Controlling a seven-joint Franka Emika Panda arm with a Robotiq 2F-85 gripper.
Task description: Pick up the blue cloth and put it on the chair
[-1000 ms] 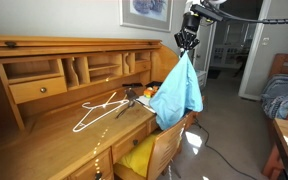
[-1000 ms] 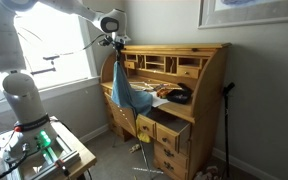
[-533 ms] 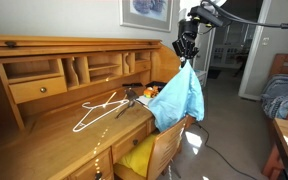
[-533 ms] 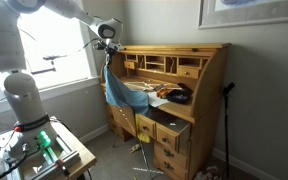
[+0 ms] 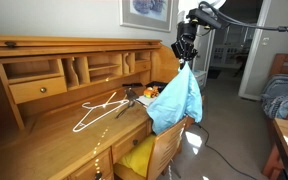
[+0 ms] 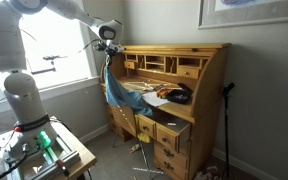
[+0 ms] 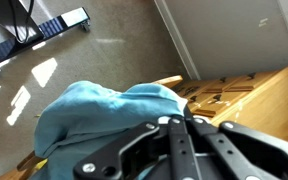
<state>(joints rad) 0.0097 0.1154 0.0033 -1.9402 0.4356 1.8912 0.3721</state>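
The blue cloth's lower part already hangs over the chair's back while my gripper holds the cloth's corner high. Next, I lower that corner away from the desk.
The blue cloth hangs from my gripper, which is shut on its top corner. Its lower part drapes over the back of the wooden chair at the desk. In an exterior view the cloth hangs beside the desk's far end under my gripper. In the wrist view the cloth bunches under the closed fingers, with the chair's top rail just behind it.
A wooden roll-top desk carries a white wire hanger and small items. A yellow cushion lies on the chair seat. A bed stands at the right. Open drawers stick out of the desk.
My gripper has moved slightly down and toward the window with the cloth. The cloth's lower part has swung closer over the chair back.
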